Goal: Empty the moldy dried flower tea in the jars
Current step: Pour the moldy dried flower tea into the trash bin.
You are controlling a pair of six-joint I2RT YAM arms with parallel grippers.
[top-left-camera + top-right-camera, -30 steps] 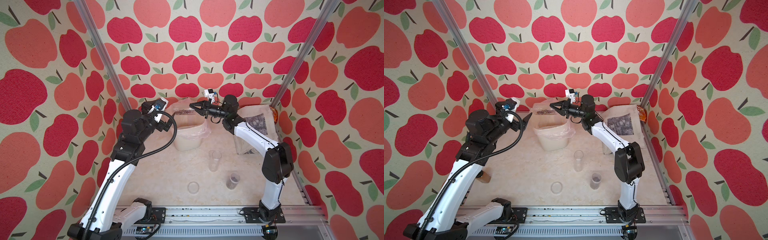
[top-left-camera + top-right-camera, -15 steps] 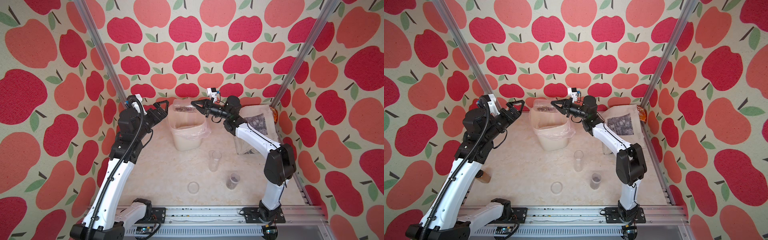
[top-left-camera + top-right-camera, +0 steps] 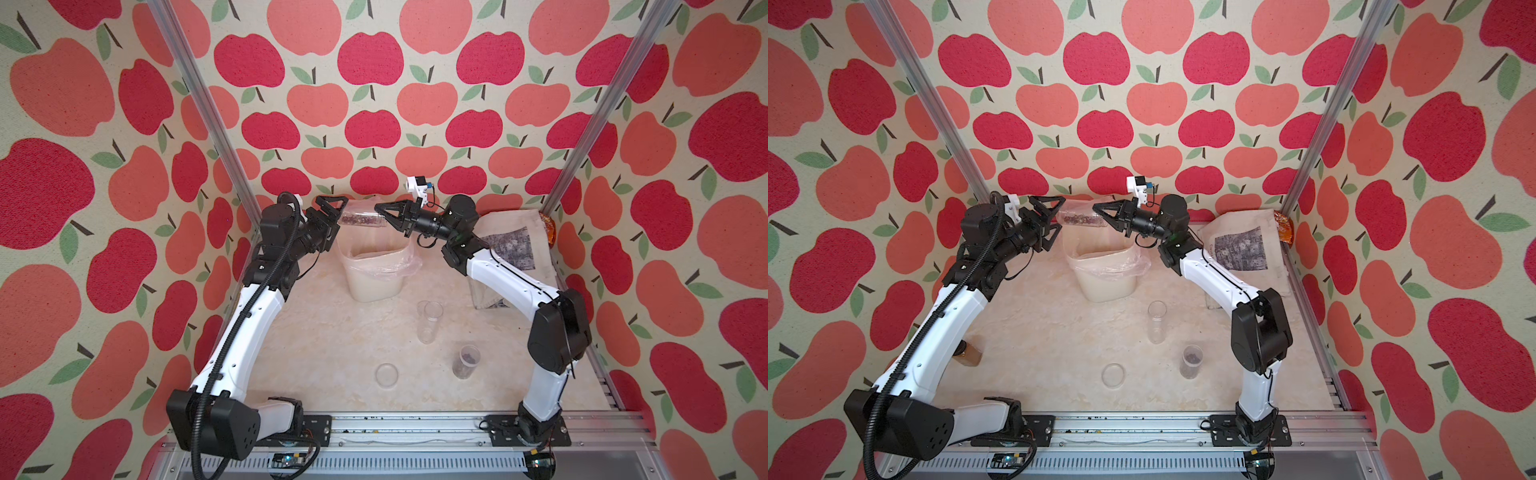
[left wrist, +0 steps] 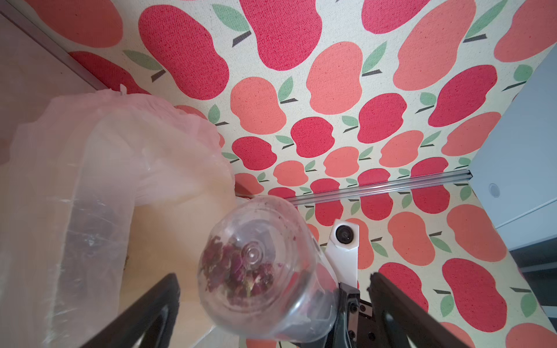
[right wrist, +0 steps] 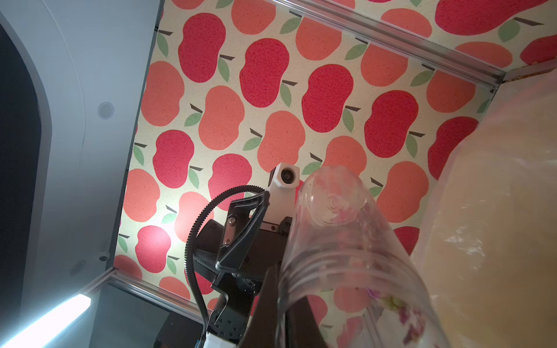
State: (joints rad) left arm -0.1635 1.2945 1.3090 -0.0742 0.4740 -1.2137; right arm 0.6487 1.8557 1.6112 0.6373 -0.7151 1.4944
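Observation:
My left gripper should take the jar's base and tilt the jar's opening into the cream bin, because my right gripper is holding the jar by its opening rim.
A clear jar lies on its side in the air above the cream bin. Moldy dried flower tea lies spread along its lower side, from the closed base toward the mouth. My right gripper is shut on the jar's mouth rim. My left gripper is open, its fingers on either side of the jar's base end, not touching. A second jar holding tea and an empty jar stand on the table.
A round clear lid lies near the table's front. A printed cloth bag leans at the back right. A brown object sits under my left arm. The bin's plastic liner hangs over its rim.
My left arm swung round toward the bin, and its open fingers now flank the jar's base. My right gripper carried the jar a little to the left over the bin.

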